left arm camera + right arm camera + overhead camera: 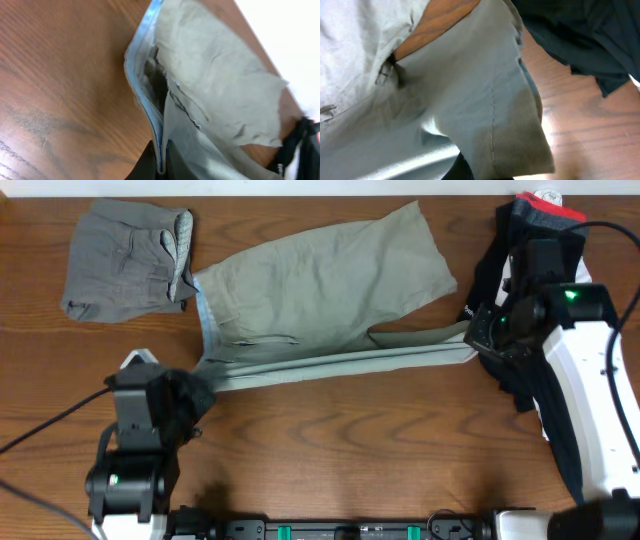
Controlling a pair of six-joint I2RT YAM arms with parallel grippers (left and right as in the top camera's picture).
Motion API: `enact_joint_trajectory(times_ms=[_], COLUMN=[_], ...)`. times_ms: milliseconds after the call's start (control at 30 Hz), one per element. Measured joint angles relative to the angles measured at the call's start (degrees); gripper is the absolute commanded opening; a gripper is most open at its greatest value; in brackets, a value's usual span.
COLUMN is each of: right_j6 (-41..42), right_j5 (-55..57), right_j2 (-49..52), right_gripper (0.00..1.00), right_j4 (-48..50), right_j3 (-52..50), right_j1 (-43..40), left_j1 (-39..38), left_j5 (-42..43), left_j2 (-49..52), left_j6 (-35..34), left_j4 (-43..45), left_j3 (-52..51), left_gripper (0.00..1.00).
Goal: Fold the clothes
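Observation:
The robot's grippers are holding the near leg point(345, 367) tight while the far leg lies open behind it, so the robot should carry the near leg back toward the shorts' far edge point(318, 234).
The khaki-olive shorts point(320, 290) lie spread across the table's middle, their near leg pulled into a long taut band point(340, 365) between my two grippers. My left gripper point(197, 390) is shut on the waistband end; in the left wrist view the pale blue-edged waistband point(159, 135) is pinched between the black fingers point(145, 162). My right gripper point(480, 340) is shut on the leg hem, and that khaki hem point(510, 130) drapes over and hides its fingers in the right wrist view.
Folded grey shorts point(128, 260) rest at the far left. Black sportswear with a red waistband point(535, 220) lies at the far right, partly under the right arm. Bare wooden table point(350, 450) runs along the front.

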Motion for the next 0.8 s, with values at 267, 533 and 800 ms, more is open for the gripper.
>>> enact_joint_trajectory(times_ms=[267,533,800], right_j6=[-1.4,-1.7,-1.9], right_j5=[-0.1,0.0,0.8], right_j2=[-14.9,-23.6,-20.7], right_gripper=[0.01,0.01,0.01], right_j4=[-2.9,-3.8,-7.5], right_j3=[0.2,0.7,0.7], right_j1=[0.0,0.0,-0.1], left_j1=[0.0,0.0,0.0], left_j5=[-0.1,1.2,1.2], left_j2=[-6.3,-7.5,-7.5], left_j6=[0.2,0.2,0.2], left_j4=[-3.3,-4.9,-11.2], left_j3=[0.0,0.0,3.1], left_gripper=[0.06,0.07,0.06])
